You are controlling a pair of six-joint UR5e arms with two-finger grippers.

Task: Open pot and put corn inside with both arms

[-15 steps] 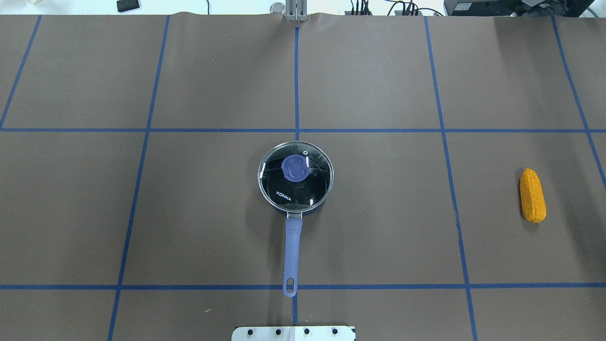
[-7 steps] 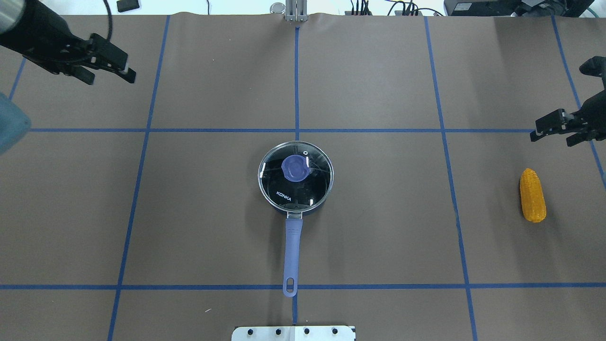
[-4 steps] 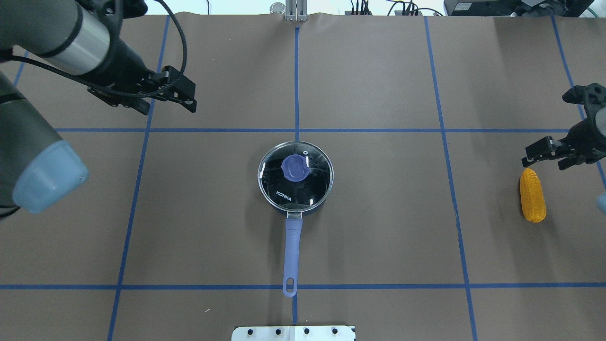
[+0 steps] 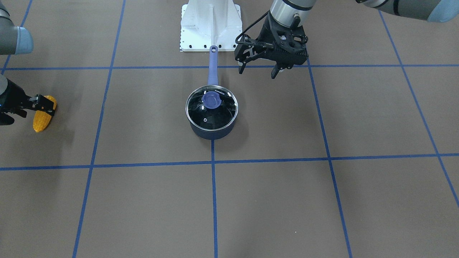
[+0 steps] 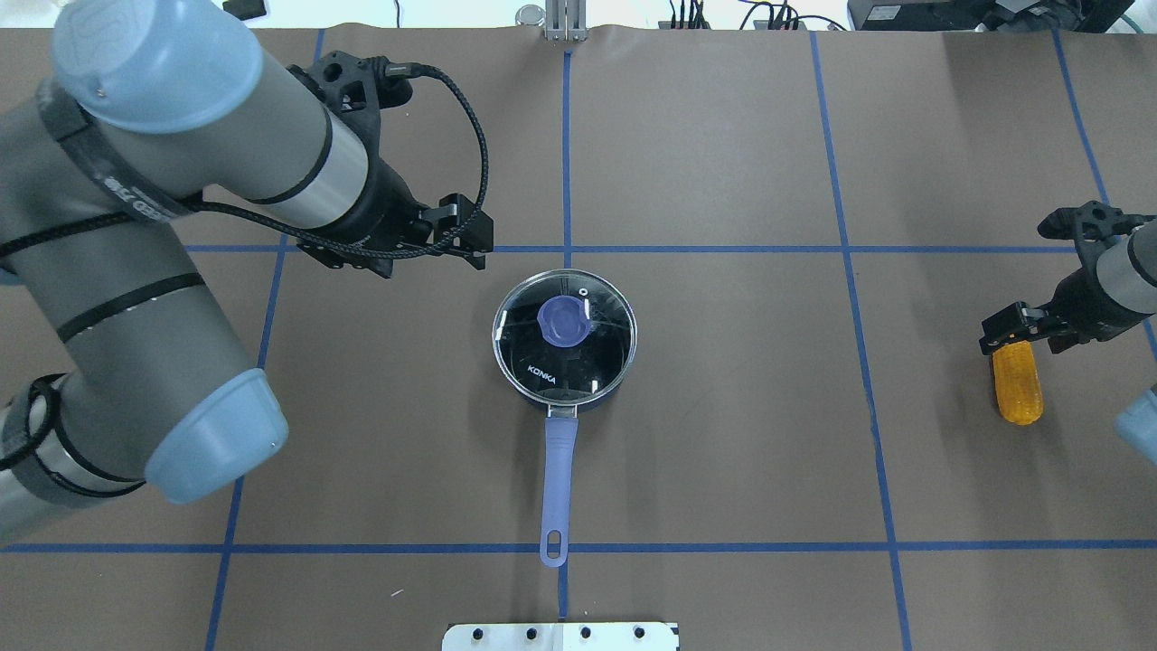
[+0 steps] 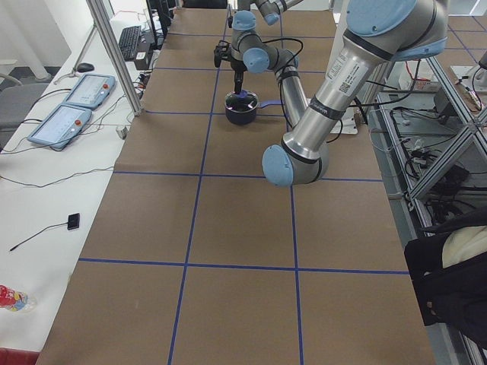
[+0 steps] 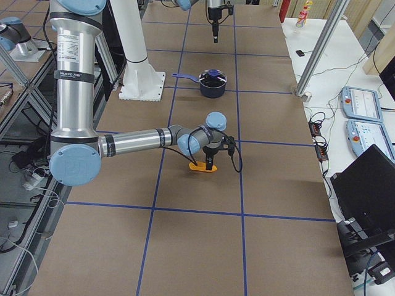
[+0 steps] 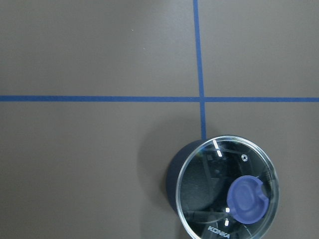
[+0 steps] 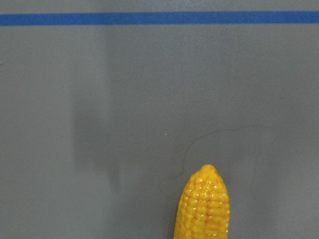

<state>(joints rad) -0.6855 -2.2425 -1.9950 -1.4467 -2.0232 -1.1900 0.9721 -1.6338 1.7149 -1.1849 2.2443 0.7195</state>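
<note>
The yellow corn (image 4: 42, 120) will fit whole in the pot when I lower it, because it looks shorter than the glass lid (image 4: 211, 108) is wide.
The dark navy pot (image 5: 578, 404) stands mid-table with its glass lid (image 5: 597, 357) on and its purple handle (image 5: 559, 479) pointing at the robot's base. My left gripper (image 5: 432, 262) is open and empty, raised, just left of and beyond the pot; in the front view (image 4: 257, 72) its fingers stand spread. The lid's purple knob (image 8: 245, 199) shows low right in the left wrist view. The yellow corn (image 5: 1017, 393) lies at the far right. My right gripper (image 5: 1021, 342) is open over the corn's far end. The corn's tip (image 9: 204, 209) shows in the right wrist view.
Blue tape lines (image 5: 567, 249) divide the brown table into squares. The robot's white base plate (image 4: 209, 27) sits behind the pot handle. Control pendants (image 6: 72, 106) and cables lie off the table's far edge.
Both arms have come into view. The left gripper has moved right and nearer the pot. The right gripper has moved onto the corn's far end. Pot and corn have not moved.
</note>
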